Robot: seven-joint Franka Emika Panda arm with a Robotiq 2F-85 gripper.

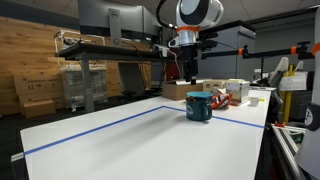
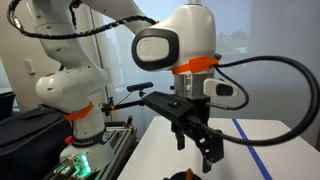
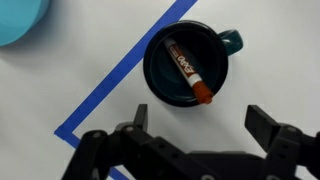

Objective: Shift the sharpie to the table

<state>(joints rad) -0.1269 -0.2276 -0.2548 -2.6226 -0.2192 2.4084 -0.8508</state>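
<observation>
The sharpie (image 3: 184,65) leans inside the teal mug at a crooked angle to the gripper's fingers, so the robot should turn and tilt its gripper to line up before it reaches the reddish cap (image 3: 203,94).
The sharpie (image 3: 186,70), a short white marker with a reddish cap, lies slanted inside the teal mug (image 3: 160,72) in the wrist view. The mug (image 1: 199,106) stands on the white table (image 1: 140,140) beside a corner of blue tape (image 3: 115,85). My gripper (image 3: 200,120) is open and empty, hanging above the mug and well clear of it. It shows above the mug in an exterior view (image 1: 186,68), and its open fingers also show in an exterior view (image 2: 200,145). The sharpie's reddish end shows in an exterior view.
A light blue round object (image 3: 20,18) lies at the top left of the wrist view. A cardboard box (image 1: 180,90) and small containers (image 1: 235,92) stand at the table's far edge behind the mug. Blue tape lines (image 1: 90,128) cross the tabletop.
</observation>
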